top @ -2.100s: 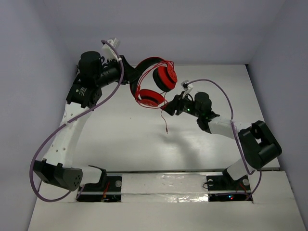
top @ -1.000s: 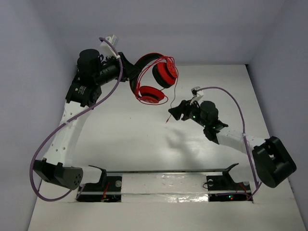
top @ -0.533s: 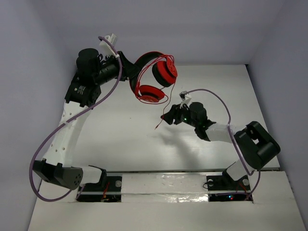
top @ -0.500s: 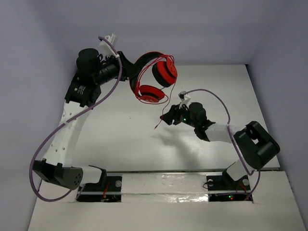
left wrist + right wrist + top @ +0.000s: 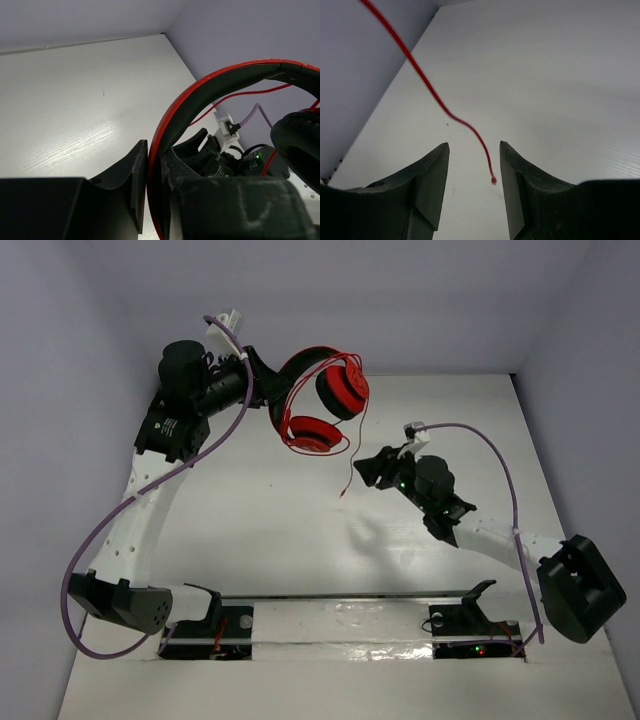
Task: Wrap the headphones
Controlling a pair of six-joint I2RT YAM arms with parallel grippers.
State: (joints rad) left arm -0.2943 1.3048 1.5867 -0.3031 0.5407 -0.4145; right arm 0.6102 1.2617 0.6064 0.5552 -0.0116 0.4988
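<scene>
The red cord (image 5: 356,448) is hanging clear of my right gripper's open fingers. Next, my right gripper goes in and closes above the red cord's loose end (image 5: 349,479) before wrapping.
The red headphones (image 5: 320,405) hang in the air at the back of the table, held by their red headband (image 5: 200,95). My left gripper (image 5: 268,390) is shut on that headband; in the left wrist view (image 5: 155,195) the band sits clamped between the two black fingers. The thin red cord (image 5: 350,455) hangs loose from the earcups, its end above the table. My right gripper (image 5: 368,468) is open, just right of the cord. In the right wrist view the cord's end (image 5: 490,172) dangles between the open fingers (image 5: 474,170), not touched.
The white table (image 5: 250,530) is walled by grey panels at the back and both sides. Thick purple robot cables (image 5: 480,445) loop over both arms. The arm bases stand at the near edge.
My right arm has shifted only slightly to the right, still close to the cord, which hangs free. The left gripper and headphones have stayed in place.
</scene>
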